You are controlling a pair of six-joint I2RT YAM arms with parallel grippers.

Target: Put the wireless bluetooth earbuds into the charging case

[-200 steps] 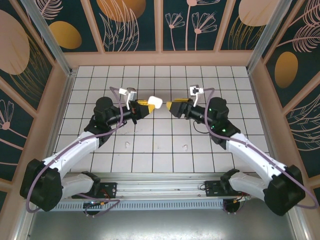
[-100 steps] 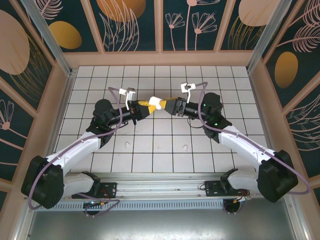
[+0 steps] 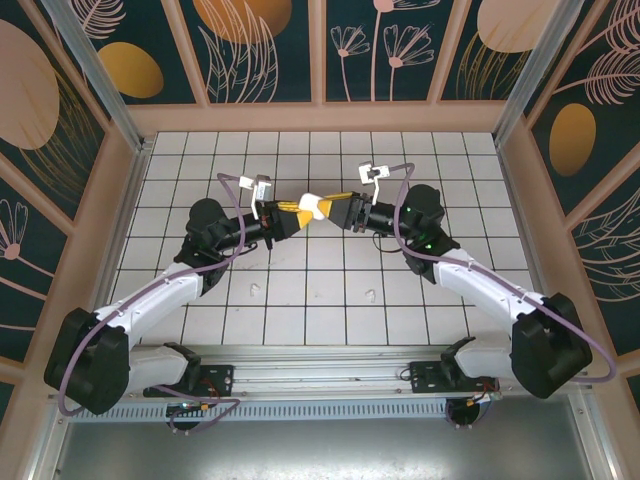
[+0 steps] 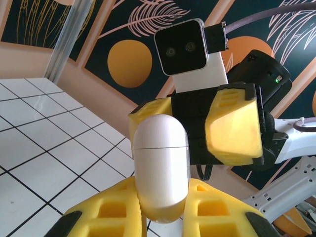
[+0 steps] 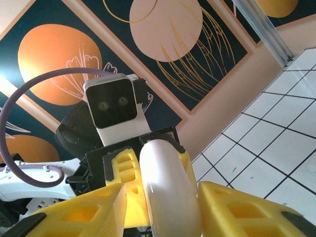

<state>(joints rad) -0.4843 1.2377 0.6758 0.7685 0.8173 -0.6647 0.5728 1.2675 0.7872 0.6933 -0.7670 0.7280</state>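
My left gripper is only at the charging case's lower end (image 4: 163,207), so my right gripper should hold the lid end while my left gripper takes a new grip nearer the seam (image 4: 161,148).
The white pill-shaped charging case (image 3: 313,206) hangs closed in the air over the middle of the tiled table (image 3: 450,160). My left gripper (image 3: 298,211) is shut on its lower end (image 4: 160,168), yellow fingers (image 4: 106,215) pressing both sides. My right gripper (image 3: 331,208) faces it from the right. Its jaws stand on either side of the case's lid end (image 5: 168,192) with a narrow gap left, so it is open. Two tiny white earbuds lie on the tiles nearer the arm bases, one (image 3: 254,290) on the left and one (image 3: 371,295) on the right.
Wooden walls with dark painted panels (image 3: 265,50) close in the table on three sides. A metal rail (image 3: 320,360) with both arm bases runs along the near edge. Both forearms slant in from the bottom corners toward the middle.
My right gripper has moved left up to the case and narrowed its jaws around the lid end. The left gripper has kept hold of the case, nearly still.
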